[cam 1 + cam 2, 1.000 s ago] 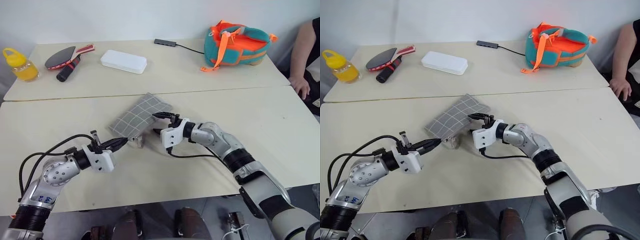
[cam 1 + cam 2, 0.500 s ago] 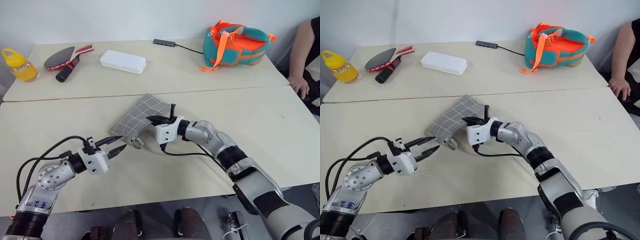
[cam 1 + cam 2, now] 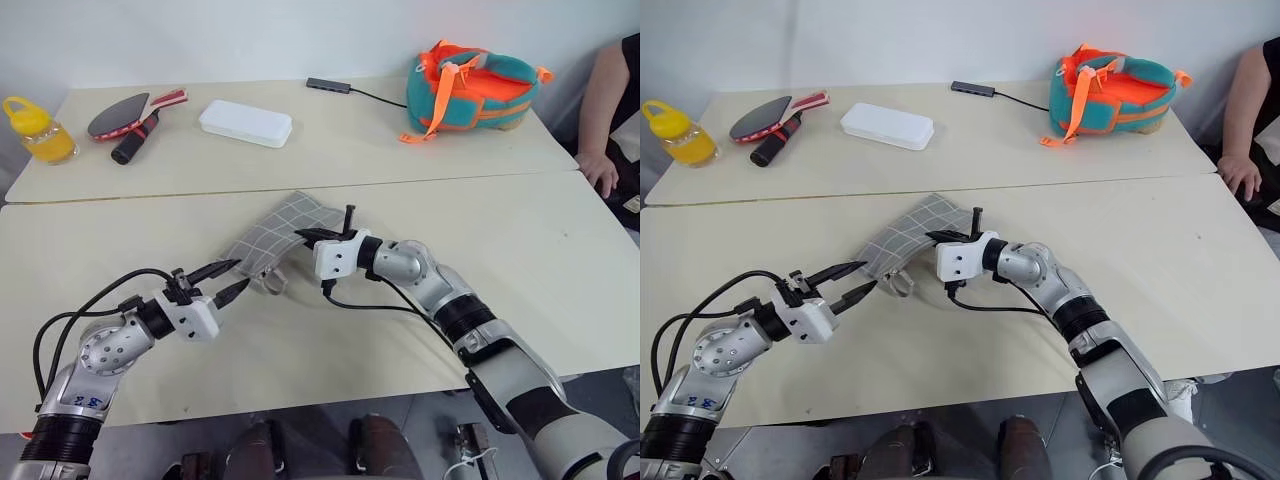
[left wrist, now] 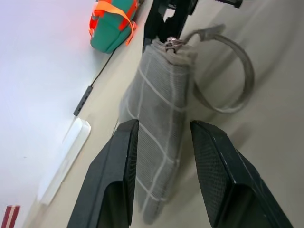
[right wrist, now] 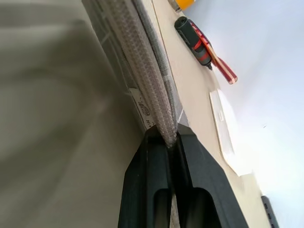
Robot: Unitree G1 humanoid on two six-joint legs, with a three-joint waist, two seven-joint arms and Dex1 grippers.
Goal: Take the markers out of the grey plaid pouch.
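My left gripper should hold the pouch tight before my right gripper pulls the loop strap (image 3: 273,284), because my right gripper is pinching the pouch's rim (image 5: 160,114) away from the loop strap.
The grey plaid pouch (image 3: 272,228) lies slanted near the middle of the near table, its loop strap (image 3: 271,284) trailing off the near end. My right gripper (image 3: 302,237) is shut on the pouch's right edge; in the right wrist view the fingers (image 5: 154,161) pinch the fabric rim (image 5: 142,90). My left gripper (image 3: 243,273) is open just short of the pouch's near-left end, and in the left wrist view the pouch (image 4: 159,104) with its metal zipper ring (image 4: 170,44) lies ahead between the fingers. The markers are hidden.
On the far table sit a white hard case (image 3: 245,122), a table-tennis paddle (image 3: 125,112), a yellow bottle (image 3: 30,128), a small hub with cable (image 3: 330,86) and a teal-and-orange bag (image 3: 470,85). A person's hand (image 3: 600,170) rests at the right edge.
My left gripper let go of the pouch's near end and opened. My right gripper moved onto the pouch's right edge and shut on it.
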